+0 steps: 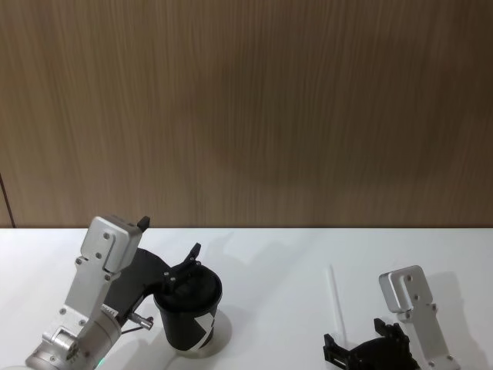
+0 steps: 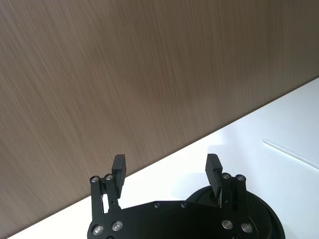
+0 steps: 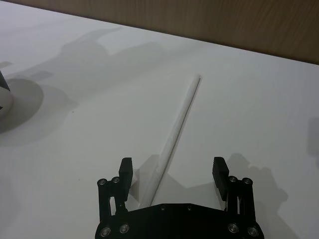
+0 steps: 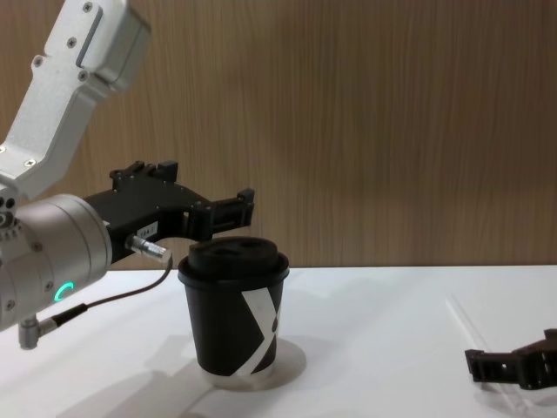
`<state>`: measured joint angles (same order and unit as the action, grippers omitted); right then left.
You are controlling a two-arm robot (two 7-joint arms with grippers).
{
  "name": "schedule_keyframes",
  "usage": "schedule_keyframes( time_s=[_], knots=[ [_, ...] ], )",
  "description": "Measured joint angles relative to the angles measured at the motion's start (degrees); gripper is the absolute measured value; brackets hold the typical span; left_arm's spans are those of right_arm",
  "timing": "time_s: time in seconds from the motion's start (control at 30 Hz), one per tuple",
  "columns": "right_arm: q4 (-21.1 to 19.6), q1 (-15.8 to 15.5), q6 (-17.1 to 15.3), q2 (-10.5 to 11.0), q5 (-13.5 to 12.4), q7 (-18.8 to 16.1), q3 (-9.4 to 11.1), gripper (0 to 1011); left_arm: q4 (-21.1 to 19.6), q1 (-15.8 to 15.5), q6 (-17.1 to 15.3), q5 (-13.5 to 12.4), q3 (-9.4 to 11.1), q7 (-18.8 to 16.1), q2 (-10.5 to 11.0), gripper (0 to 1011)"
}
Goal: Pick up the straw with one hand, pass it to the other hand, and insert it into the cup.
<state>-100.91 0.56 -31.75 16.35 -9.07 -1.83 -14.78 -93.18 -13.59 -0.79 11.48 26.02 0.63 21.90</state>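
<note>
The straw runs straight (image 1: 336, 304) from one end to the other, so its far end (image 1: 331, 268) should stay stiff and in line when I pick it up by the straw's lower end.
The straw (image 3: 174, 134) lies flat on the white table, thin and pale, to the right of the cup (image 1: 336, 302) (image 4: 466, 324). My right gripper (image 3: 172, 167) is open and low over the straw's near end, one finger on each side and neither touching it (image 1: 353, 347) (image 4: 505, 366). The black cup (image 4: 235, 313) with its domed lid and white slanted mark stands at the left (image 1: 189, 312). My left gripper (image 2: 166, 164) hovers open just above the lid, holding nothing (image 1: 183, 268) (image 4: 228, 209).
A brown wood-grain wall (image 1: 246, 108) rises behind the far edge of the white table (image 1: 277, 262). A thin grey cable with a metal plug (image 4: 96, 300) hangs from the left wrist beside the cup.
</note>
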Motion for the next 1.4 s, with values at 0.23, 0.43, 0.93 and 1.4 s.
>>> schedule_keyframes(
  time_s=[0.23, 0.43, 0.93, 1.4],
  knots=[
    [0.1, -0.1, -0.3, -0.2, 0.1, -0.2, 0.3, 911, 0.0, 0.0, 0.0, 0.0, 0.0, 0.0, 0.0, 1003],
    [0.2, -0.3, -0.6, -0.5, 0.3, -0.4, 0.6, 757, 0.0, 0.0, 0.0, 0.0, 0.0, 0.0, 0.0, 1003],
    [0.2, -0.8, -1.4, -0.7, 0.8, -1.0, 0.6, 301, 0.0, 0.0, 0.0, 0.0, 0.0, 0.0, 0.0, 1003],
    [0.3, -1.2, -1.3, -1.0, 1.6, -1.4, 0.6, 27, 0.0, 0.0, 0.0, 0.0, 0.0, 0.0, 0.0, 1003]
  ],
)
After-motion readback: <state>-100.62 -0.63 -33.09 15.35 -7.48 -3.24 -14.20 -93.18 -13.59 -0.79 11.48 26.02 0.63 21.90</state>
